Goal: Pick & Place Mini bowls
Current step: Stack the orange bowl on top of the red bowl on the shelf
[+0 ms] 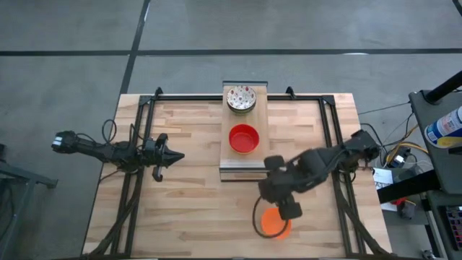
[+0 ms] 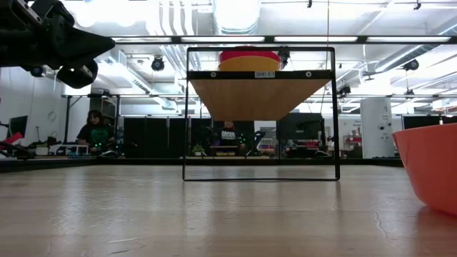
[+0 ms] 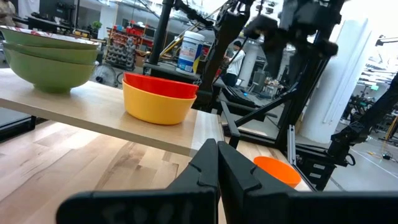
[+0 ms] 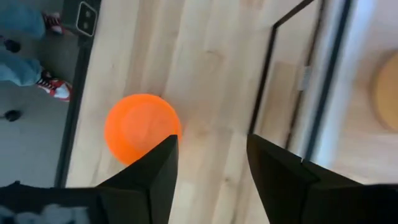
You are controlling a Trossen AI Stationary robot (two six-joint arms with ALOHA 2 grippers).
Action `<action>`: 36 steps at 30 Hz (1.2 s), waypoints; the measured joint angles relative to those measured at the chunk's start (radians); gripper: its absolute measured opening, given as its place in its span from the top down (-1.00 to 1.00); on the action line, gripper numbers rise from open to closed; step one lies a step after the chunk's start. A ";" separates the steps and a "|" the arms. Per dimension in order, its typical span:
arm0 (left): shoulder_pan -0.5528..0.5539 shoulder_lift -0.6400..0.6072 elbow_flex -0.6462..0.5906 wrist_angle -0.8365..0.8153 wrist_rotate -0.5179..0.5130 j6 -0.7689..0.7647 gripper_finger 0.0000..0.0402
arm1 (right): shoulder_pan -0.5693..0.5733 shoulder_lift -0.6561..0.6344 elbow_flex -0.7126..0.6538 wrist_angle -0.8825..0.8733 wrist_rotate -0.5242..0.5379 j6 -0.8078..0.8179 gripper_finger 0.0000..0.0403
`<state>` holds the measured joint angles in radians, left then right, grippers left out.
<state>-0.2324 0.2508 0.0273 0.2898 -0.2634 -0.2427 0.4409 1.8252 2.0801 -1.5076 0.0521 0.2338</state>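
The orange mini bowl (image 1: 273, 222) is upright and clear of the board. My right gripper keeps going toward the bowl's near rim (image 1: 275, 237) until its open fingers are on both sides of the rim.
An orange mini bowl (image 1: 274, 223) stands on its base near the table's near edge, also in the right wrist view (image 4: 142, 127) and the low view (image 2: 433, 168). My right gripper (image 4: 211, 144) hovers open above it (image 1: 288, 209), one finger over the bowl's rim and clear of it. On the raised wooden board (image 1: 244, 162) sit a stack of green bowls, the top one speckled white inside (image 1: 240, 98), and a red bowl (image 1: 244, 139) nested in a yellow one (image 3: 158, 107). My left gripper (image 3: 217, 158) waits shut over the table's left part (image 1: 175, 156).
The board rests on a black frame (image 2: 260, 114) standing mid-table at the far side. Black rails (image 1: 336, 137) run along the table's sides. Bare wood lies between the board and the near edge. People sit in the room beyond (image 2: 94, 132).
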 joint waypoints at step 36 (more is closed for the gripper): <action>0.000 0.000 0.000 0.000 0.000 0.000 0.99 | 0.321 0.205 -0.537 0.635 -0.053 0.415 0.07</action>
<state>-0.2322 0.2512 0.0273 0.2893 -0.2630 -0.2427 0.7616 2.0299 1.5433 -0.8722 -0.0013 0.6490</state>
